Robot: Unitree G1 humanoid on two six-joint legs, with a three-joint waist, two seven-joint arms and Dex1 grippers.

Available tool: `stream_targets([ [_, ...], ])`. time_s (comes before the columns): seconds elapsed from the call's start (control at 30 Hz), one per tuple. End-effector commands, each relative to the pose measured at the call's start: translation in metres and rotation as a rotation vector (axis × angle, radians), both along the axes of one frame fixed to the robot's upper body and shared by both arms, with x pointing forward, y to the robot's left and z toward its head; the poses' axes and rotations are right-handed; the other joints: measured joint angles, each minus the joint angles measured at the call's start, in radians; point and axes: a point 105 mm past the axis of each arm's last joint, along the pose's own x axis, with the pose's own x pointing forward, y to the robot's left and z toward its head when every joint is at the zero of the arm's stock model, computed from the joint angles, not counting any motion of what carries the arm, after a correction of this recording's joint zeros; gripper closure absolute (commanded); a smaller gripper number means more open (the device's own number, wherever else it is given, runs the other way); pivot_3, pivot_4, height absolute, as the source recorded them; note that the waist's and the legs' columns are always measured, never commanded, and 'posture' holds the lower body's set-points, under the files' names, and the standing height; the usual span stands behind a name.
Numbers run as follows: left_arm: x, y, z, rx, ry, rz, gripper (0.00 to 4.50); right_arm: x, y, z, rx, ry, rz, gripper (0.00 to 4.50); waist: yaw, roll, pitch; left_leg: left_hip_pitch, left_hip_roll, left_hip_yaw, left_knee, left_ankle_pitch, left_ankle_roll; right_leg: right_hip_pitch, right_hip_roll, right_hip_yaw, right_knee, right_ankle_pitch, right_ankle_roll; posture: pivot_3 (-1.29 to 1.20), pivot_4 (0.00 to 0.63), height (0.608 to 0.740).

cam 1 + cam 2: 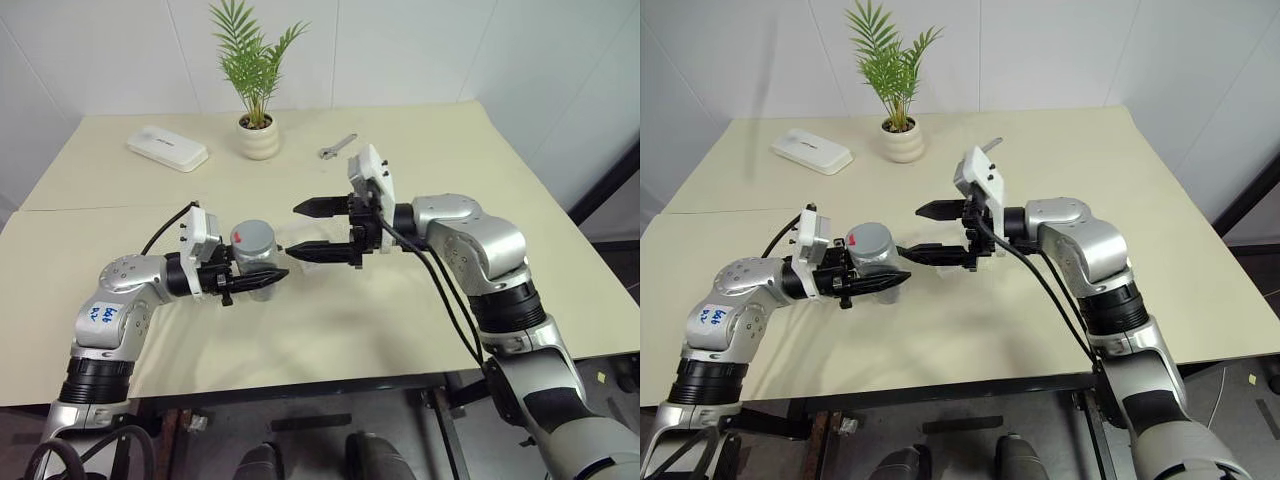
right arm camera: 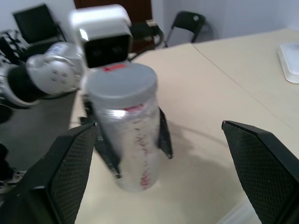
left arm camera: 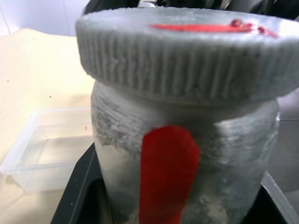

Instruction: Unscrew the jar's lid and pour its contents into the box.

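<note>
The lid (image 1: 253, 235) is free above the left gripper's fingers, so the robot's right gripper keeps moving toward it, open, and next closes around the lid's ribbed side (image 1: 257, 254).
My left gripper (image 1: 264, 272) is shut on the jar (image 1: 256, 258) and holds it upright a little above the table, at the left of centre. The jar is silvery-grey and frosted, with a red mark (image 3: 167, 172) on its side. The ribbed grey lid (image 3: 187, 56) sits on the jar's mouth. The frosted wall keeps me from making out the contents. My right gripper (image 1: 294, 230) is open and points level at the jar from the right, a short gap away. In the left wrist view the box (image 3: 28, 158), a clear shallow tray, rests on the table behind the jar.
A white plant pot (image 1: 258, 138) with a small palm stands at the back of the cream table (image 1: 420, 320). A flat white device (image 1: 167, 148) lies to its left and a small wrench (image 1: 336, 148) to its right. The table's front edge runs close below both arms.
</note>
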Motion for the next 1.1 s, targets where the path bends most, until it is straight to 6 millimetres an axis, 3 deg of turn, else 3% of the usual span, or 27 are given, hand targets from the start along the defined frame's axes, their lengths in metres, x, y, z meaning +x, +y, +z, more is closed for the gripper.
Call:
stream_targets([
  [0.03, -0.004, 0.001, 0.012, 0.000, -0.062, -0.005, 2.54, -0.012, 0.003, 0.017, 0.049, -0.034, 0.056, 0.02, -0.001, 0.000, 0.000, 0.000, 0.000, 0.000, 0.000, 0.000, 0.000, 0.000, 0.000, 0.000, 0.000, 0.000, 0.000, 0.00, 0.150, 0.740],
  [0.47, -0.005, -0.006, 0.010, -0.002, -0.055, -0.021, 2.54, -0.020, 0.049, 0.011, 0.026, -0.030, 0.097, 0.02, -0.001, 0.000, 0.000, 0.001, 0.000, 0.000, 0.000, 0.000, 0.000, 0.000, 0.000, 0.000, 0.001, 0.000, 0.000, 0.00, 0.150, 0.740],
  [0.8, -0.005, -0.007, 0.010, -0.007, -0.056, -0.023, 2.54, -0.017, 0.061, 0.011, 0.036, -0.032, 0.082, 0.02, -0.001, 0.000, 0.000, 0.000, 0.000, 0.000, 0.000, 0.000, 0.000, 0.000, 0.000, 0.000, 0.002, 0.000, 0.000, 0.00, 0.150, 0.740],
  [0.9, -0.005, -0.008, 0.010, -0.009, -0.056, -0.024, 2.54, -0.017, 0.062, 0.015, 0.053, -0.025, 0.082, 0.54, -0.001, 0.000, 0.000, 0.000, 0.000, 0.000, 0.000, 0.000, 0.000, 0.000, 0.000, 0.000, 0.002, 0.000, 0.000, 0.00, 0.150, 0.740],
  [1.03, -0.005, -0.008, 0.009, -0.010, -0.055, -0.025, 2.54, -0.019, 0.063, 0.019, 0.072, -0.022, 0.092, 1.87, -0.001, 0.000, 0.000, 0.000, 0.000, 0.000, 0.000, 0.000, 0.000, 0.000, 0.000, 0.000, 0.002, 0.000, 0.000, 0.00, 0.150, 0.740],
  [1.1, -0.005, -0.009, 0.009, -0.011, -0.055, -0.025, 2.54, -0.022, 0.064, 0.023, 0.094, -0.014, 0.105, 1.96, -0.001, 0.000, 0.000, 0.000, 0.000, 0.000, 0.000, 0.000, 0.000, 0.000, 0.000, 0.000, 0.002, 0.000, 0.000, 0.00, 0.150, 0.740],
])
